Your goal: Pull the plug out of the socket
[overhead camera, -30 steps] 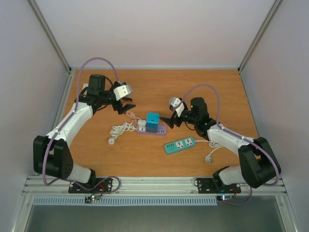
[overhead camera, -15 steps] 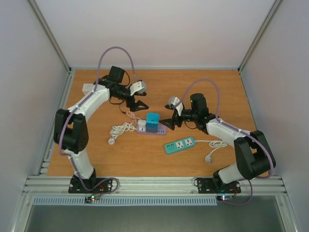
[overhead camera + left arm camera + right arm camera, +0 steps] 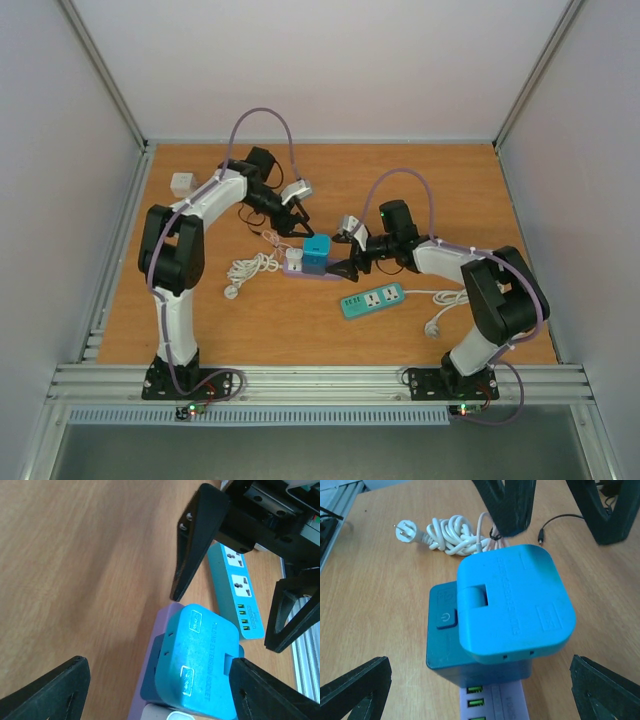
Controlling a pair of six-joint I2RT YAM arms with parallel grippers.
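The blue plug [image 3: 317,244] is on a dark blue base that stands unheld. So my right gripper should keep the base [image 3: 314,265] steady while my left gripper pulls the plug.
A blue cube-shaped plug [image 3: 317,250] sits on a dark blue base on the purple socket strip [image 3: 328,272] at mid table, with a white plug [image 3: 294,258] beside it. My left gripper [image 3: 297,224] hangs open just behind the plug. In the left wrist view, its black fingers [image 3: 50,695] straddle the blue plug [image 3: 200,667], one pad close to the plug's side and the other well clear. My right gripper [image 3: 346,260] is open at the strip's right end. Seen from the right wrist, it faces the plug [image 3: 515,600] and its dark blue base [image 3: 447,647].
A teal power strip [image 3: 372,299] with a white cord lies right of the purple one. A coiled white cable [image 3: 248,268] lies to its left, and a small white adapter [image 3: 181,184] sits at the far left. A thin black cable end [image 3: 552,524] lies behind the plug.
My left arm has swung in from the far left to just behind the blue plug, and its jaws have narrowed somewhat. My right gripper has moved left up to the strip's end.
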